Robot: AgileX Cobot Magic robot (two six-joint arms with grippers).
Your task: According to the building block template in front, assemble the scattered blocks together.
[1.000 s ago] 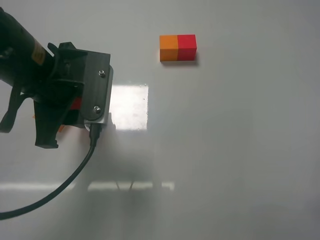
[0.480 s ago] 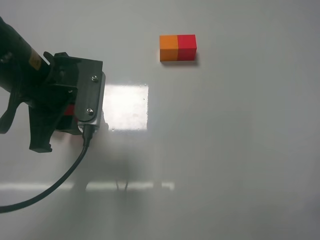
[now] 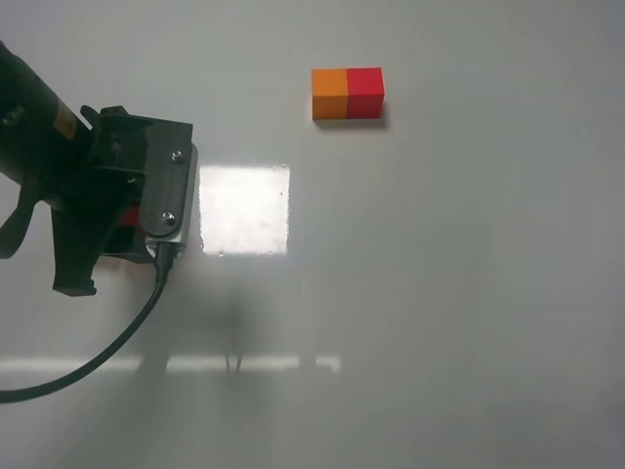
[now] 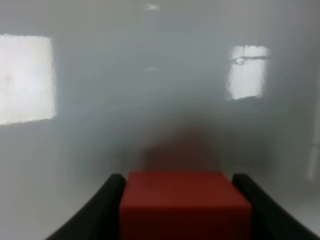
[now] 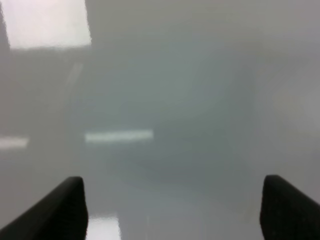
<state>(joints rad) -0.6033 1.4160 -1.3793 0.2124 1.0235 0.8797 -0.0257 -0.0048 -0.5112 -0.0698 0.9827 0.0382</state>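
Observation:
My left gripper's fingers are too close to the red cube's outer edge point(image 4: 175, 173). I should open them and take hold farther back toward the orange cube before I move both cubes together.
The building block template point(image 3: 347, 93), an orange cube joined to a red one, lies at the back of the white table. My left gripper point(image 4: 185, 217) is shut on the loose red cube point(image 4: 185, 205), its dark fingers point(image 4: 102, 212) pressed against both sides. In the high view the left arm point(image 3: 107, 186) covers this spot at the far left, and only a sliver of the red cube point(image 3: 130, 216) shows under it. The loose orange cube is hidden. My right gripper point(image 5: 175, 210) is open and empty over bare table, and it is out of the high view.
The white table point(image 3: 439, 293) carries a bright square reflection point(image 3: 244, 208) just right of the left arm. A black cable point(image 3: 107, 342) trails from the left wrist toward the front left edge.
My left arm has moved to the left with the red cube between its fingers. The orange slivers seen beside it earlier no longer show. The template has not moved.

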